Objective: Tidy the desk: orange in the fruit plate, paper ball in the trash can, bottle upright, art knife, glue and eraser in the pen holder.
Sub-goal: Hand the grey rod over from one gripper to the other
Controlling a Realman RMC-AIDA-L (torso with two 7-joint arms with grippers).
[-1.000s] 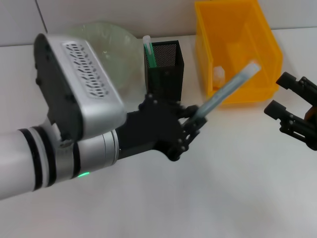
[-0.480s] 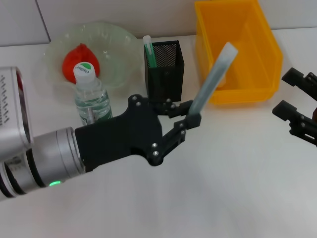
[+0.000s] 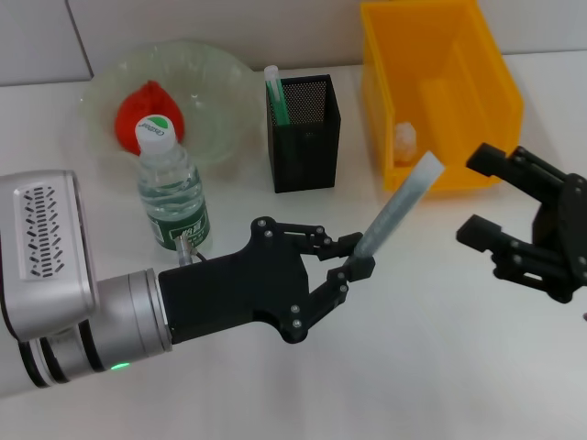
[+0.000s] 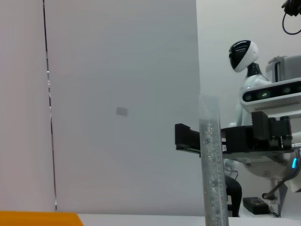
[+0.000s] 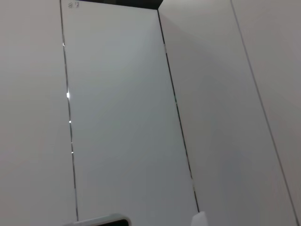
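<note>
The glue is in my left gripper by the lower end (image 3: 364, 249) that must go into the pen holder, so my right gripper should grab the glue's upper end (image 3: 417, 185) first.
My left gripper (image 3: 358, 257) is shut on the lower end of a pale translucent glue stick (image 3: 399, 203), held tilted above the table in front of the black mesh pen holder (image 3: 307, 137). The stick also shows upright in the left wrist view (image 4: 211, 165). My right gripper (image 3: 477, 194) is open, just right of the stick's top end and apart from it. A green-and-white item (image 3: 276, 92) stands in the holder. The orange (image 3: 147, 108) lies in the glass fruit plate (image 3: 220, 64). The bottle (image 3: 170, 188) stands upright. A paper ball (image 3: 406, 137) lies in the yellow bin (image 3: 440, 55).
The yellow bin stands at the back right, close behind my right gripper. The bottle stands just left of my left gripper's black body. The wrist views show mostly a white wall; a strip of the yellow bin (image 4: 37, 219) shows in the left wrist view.
My left gripper has pulled back toward the front with the stick, moving it away from the holder. My right gripper has moved left toward the stick's top.
</note>
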